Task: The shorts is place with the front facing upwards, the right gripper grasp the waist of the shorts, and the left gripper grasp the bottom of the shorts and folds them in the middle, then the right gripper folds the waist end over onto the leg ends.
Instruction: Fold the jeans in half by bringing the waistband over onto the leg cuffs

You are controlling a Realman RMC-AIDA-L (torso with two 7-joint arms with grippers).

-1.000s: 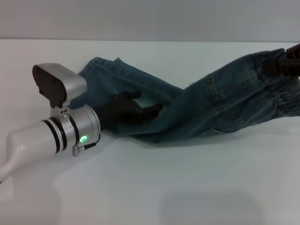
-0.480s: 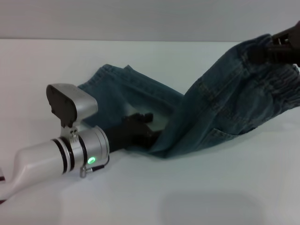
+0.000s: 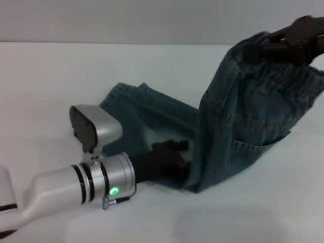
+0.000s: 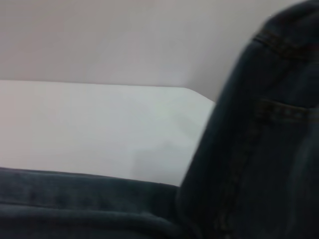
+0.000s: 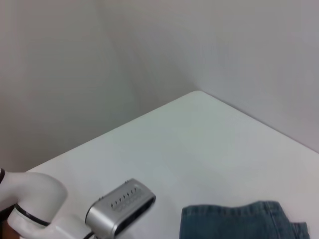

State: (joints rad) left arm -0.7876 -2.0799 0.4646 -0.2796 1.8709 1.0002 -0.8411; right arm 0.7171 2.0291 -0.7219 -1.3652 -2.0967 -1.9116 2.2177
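Note:
The left gripper is on the middle of the jeans [image 3: 139, 109] where the upper half has to land, so it should pull back to the open table [image 3: 48, 119] before the right gripper folds the waist over.
The blue denim jeans [image 3: 243, 116] are half lifted. Their waist hangs from my right gripper [image 3: 292, 41], which is shut on it high at the far right. The leg ends [image 3: 147, 109] lie on the white table [image 3: 61, 76]. My left gripper [image 3: 174, 157] is low at the front centre, open and pressing on the middle of the cloth where it bends. The left wrist view shows denim [image 4: 259, 149] close up, with a back pocket seam. In the right wrist view a leg end [image 5: 234, 221] lies flat below, beside the left arm's wrist housing [image 5: 119, 206].
The silver left forearm [image 3: 76, 187] reaches in from the lower left corner. A grey wall [image 3: 152, 20] stands behind the table's far edge. The table's corner [image 5: 197, 94] appears in the right wrist view.
The right gripper has raised the waist higher and drawn it leftward. The left gripper has moved toward the table's front and to the right.

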